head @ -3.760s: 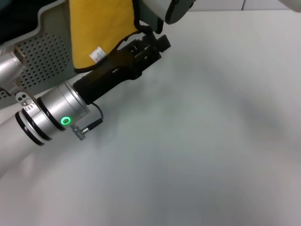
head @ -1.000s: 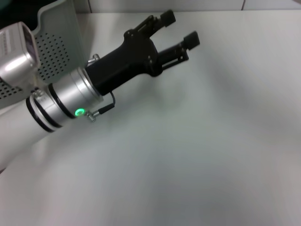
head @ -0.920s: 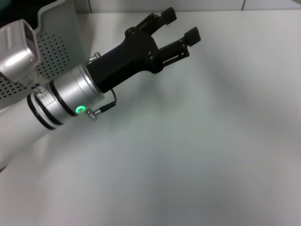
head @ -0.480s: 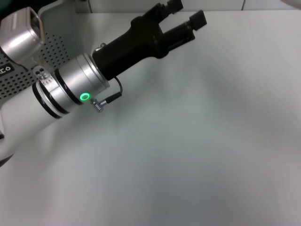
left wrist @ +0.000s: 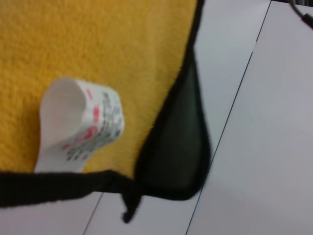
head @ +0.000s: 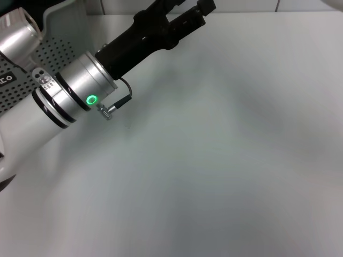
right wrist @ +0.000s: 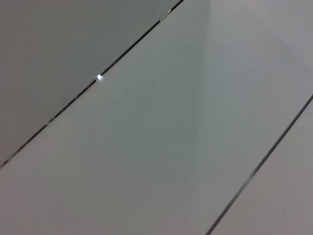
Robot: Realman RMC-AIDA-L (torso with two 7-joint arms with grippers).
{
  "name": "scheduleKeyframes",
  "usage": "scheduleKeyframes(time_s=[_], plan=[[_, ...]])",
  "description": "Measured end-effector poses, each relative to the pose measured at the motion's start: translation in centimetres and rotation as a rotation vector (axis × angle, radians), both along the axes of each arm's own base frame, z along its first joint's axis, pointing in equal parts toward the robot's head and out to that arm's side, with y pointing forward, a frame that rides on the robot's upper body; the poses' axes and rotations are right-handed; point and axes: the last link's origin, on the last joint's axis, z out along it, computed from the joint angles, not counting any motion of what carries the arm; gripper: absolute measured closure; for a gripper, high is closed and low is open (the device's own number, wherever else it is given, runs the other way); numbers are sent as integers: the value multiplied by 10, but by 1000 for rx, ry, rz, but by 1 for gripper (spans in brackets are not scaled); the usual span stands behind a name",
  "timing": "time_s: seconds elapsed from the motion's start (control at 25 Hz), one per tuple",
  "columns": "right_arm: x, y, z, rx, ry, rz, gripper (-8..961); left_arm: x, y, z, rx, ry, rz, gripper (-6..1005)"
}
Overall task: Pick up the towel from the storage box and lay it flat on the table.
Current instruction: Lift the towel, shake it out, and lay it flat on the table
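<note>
The yellow towel's black edging [left wrist: 93, 181] hangs loose near the open fingers of the robot's left gripper, so the gripper should keep moving toward that edging [left wrist: 54, 187] until the fingers grip it.
My left gripper [head: 187, 5] reaches to the far edge of the white table [head: 225, 160], and the top of the head view cuts off its fingertips. Its two black fingers stand apart with nothing seen between them. The yellow towel [left wrist: 98, 49] fills the left wrist view close up, with black edging [left wrist: 176, 147] and a curled white care label [left wrist: 78, 125]. The towel does not show in the head view. The light grey storage box [head: 64, 37] with perforated walls stands at the far left behind my left arm. My right gripper is out of view.
My silver left forearm [head: 64, 101], with a green light, crosses the left side of the table. The box's black label [head: 6, 78] shows at the left edge. The right wrist view shows only pale panels with dark seams [right wrist: 98, 78].
My left arm has swung farther away and up, carrying the gripper to the top edge of the head view. The towel, which hung in the head view 3.8 s ago, has left that view.
</note>
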Motion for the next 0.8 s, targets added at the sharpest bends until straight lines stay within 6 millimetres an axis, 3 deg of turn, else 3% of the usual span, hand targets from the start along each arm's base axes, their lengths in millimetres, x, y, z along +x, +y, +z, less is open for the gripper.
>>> scheduleKeyframes(time_s=[0.8], plan=[[3, -15, 1, -42, 34, 38, 949, -15, 7, 13, 80, -56, 111, 121]])
